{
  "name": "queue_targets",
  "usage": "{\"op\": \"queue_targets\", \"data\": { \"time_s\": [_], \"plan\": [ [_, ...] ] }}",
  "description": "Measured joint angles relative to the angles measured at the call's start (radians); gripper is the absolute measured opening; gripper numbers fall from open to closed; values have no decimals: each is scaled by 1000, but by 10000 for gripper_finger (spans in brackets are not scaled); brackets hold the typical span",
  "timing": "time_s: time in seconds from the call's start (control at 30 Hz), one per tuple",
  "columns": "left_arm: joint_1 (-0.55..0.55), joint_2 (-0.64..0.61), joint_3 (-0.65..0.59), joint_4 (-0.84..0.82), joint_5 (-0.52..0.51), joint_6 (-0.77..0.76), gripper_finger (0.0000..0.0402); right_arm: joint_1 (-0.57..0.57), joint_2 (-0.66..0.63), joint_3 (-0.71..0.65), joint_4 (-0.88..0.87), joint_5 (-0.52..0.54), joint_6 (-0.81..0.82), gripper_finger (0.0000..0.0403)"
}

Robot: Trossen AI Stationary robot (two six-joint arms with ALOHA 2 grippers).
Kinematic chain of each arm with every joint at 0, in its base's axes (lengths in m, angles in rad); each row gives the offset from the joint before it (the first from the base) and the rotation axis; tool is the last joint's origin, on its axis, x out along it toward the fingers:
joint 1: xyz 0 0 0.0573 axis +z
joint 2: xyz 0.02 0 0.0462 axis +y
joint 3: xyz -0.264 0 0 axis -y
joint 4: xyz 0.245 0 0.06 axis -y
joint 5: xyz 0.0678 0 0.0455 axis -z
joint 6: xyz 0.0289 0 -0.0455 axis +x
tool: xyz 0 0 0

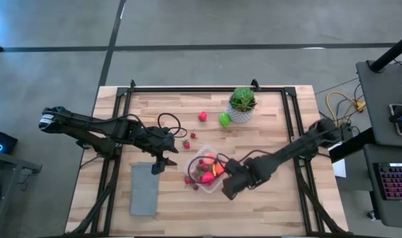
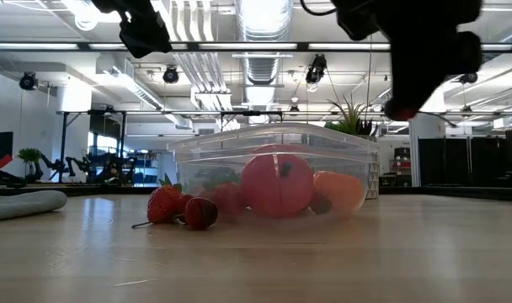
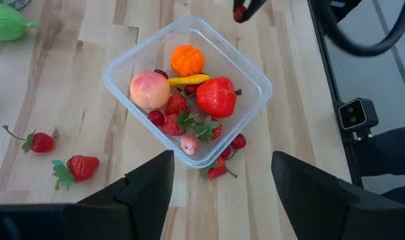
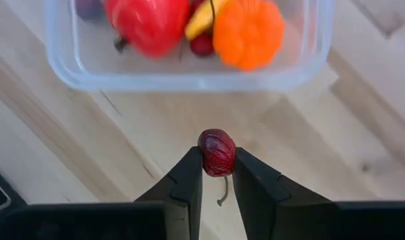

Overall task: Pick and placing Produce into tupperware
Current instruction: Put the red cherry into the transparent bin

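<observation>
The dark red cherry is hanging above the height of the tupperware's open rim (image 2: pixel 367 139). My right gripper should continue to move it across until it is over the orange piece (image 2: pixel 340 192).
The clear tupperware (image 1: pixel 207 168) stands mid-table and holds a pink piece (image 3: pixel 149 91), an orange one (image 3: pixel 187 60), a big red one (image 3: pixel 216 97) and berries. More berries (image 3: pixel 79 167) lie on the wood beside it. My right gripper (image 4: pixel 218 163) hangs just off the box's near right corner, shut on a dark red cherry (image 4: pixel 217 150). My left gripper (image 3: pixel 219 200) stands open above the table, left of the box, with nothing between its fingers. My right gripper pinches the cherry's two opposite sides (image 4: pixel 217 141) between its fingertips (image 4: pixel 189 173). The fingers come steeply from above. The cherry (image 2: pixel 399 109) sits at their free ends, lifted clear of the table, with its thin stem (image 4: pixel 224 197) hanging below.
A spiky green plant in a white pot (image 1: pixel 242 106) stands at the back, with a bright green piece (image 1: pixel 224 119) and a red one (image 1: pixel 202 116) beside it. A flat grey rectangle (image 1: pixel 143 188) lies near the front left. Black rails (image 1: pixel 207 88) frame the table.
</observation>
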Motion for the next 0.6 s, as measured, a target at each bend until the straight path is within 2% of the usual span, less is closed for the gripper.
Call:
{"op": "queue_targets", "data": {
  "time_s": [0.33,0.6],
  "plan": [
    [0,0,0,0,-23,0,238,-131,-18,-1,146,-18,-168,69],
    [0,0,-1,0,-23,0,238,-201,-18,0,162,-61,-218,87]
  ]
}}
